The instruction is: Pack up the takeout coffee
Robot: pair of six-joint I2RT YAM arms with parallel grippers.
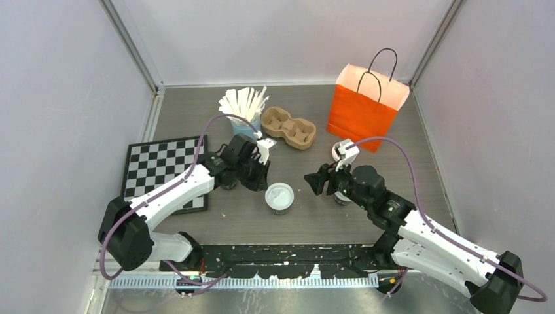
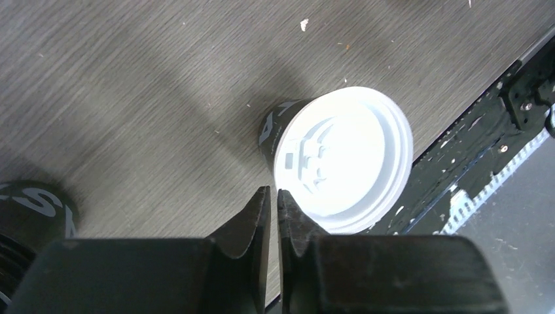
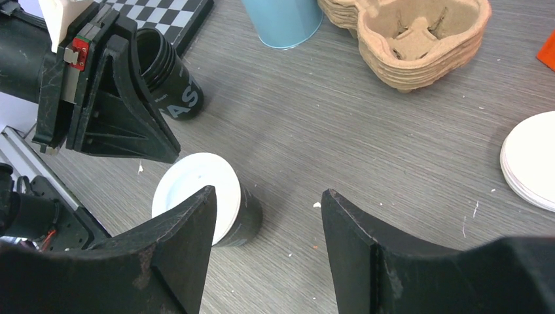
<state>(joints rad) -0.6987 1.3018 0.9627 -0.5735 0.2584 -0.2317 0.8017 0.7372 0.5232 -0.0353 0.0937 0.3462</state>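
The lid's rim [image 1: 266, 195] is beside my left gripper's closed fingers, so I'll open them, move my right gripper to the lid's far edge [image 1: 292, 194], then grip the lid's rim.
A small dark cup with a white lid [image 1: 279, 196] stands upright near the table's front edge; it also shows in the left wrist view [image 2: 340, 157] and the right wrist view [image 3: 196, 173]. My left gripper [image 1: 260, 175] [image 2: 273, 191] is shut and empty, just left of and above this cup. A second dark cup [image 3: 167, 85] [image 2: 33, 209] stands open without a lid beside the left gripper. My right gripper [image 1: 315, 181] [image 3: 268, 193] is open and empty to the right of the lidded cup, its jaws pointing towards it. The orange bag [image 1: 363, 108] stands at the back right.
A brown pulp cup carrier [image 1: 288, 127] [image 3: 419, 33] and a light-blue cup of white sticks [image 1: 243, 114] stand at the back. A checkerboard [image 1: 163, 170] lies on the left. A stack of white lids [image 3: 530, 157] lies in front of the bag.
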